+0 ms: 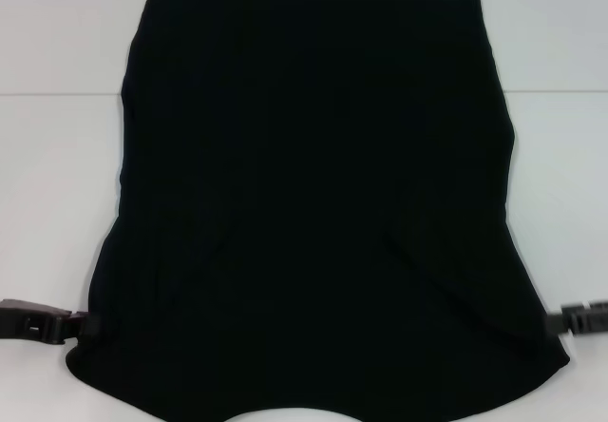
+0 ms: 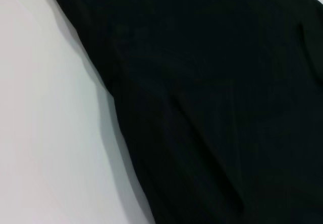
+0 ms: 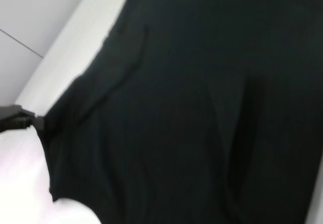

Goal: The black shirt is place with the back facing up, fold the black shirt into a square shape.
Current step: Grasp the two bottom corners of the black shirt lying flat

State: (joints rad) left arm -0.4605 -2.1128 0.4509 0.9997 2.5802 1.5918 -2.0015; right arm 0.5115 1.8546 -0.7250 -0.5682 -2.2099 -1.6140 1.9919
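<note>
The black shirt's near corner [image 1: 553, 369] hangs loose under my right gripper. Next, my right gripper draws that side of the shirt out and toward me before the fold.
The black shirt [image 1: 313, 194] fills most of the head view. Its far edge lies flat on the white table [image 1: 57, 203], and its near part is raised and spread wide toward me. My left gripper [image 1: 84, 327] grips the shirt's near left edge, and my right gripper [image 1: 553, 322] is open at its near right edge. The fabric between them has soft creases. Plain black cloth [image 2: 217, 98] fills the left wrist view. The right wrist view shows the cloth [image 3: 202, 108] too, with the left gripper [image 3: 22, 119] far off at its edge. No lettering shows.
The white table has a seam line [image 1: 560, 92] running across its far part. Bare tabletop shows on both sides of the shirt and beyond its far edge.
</note>
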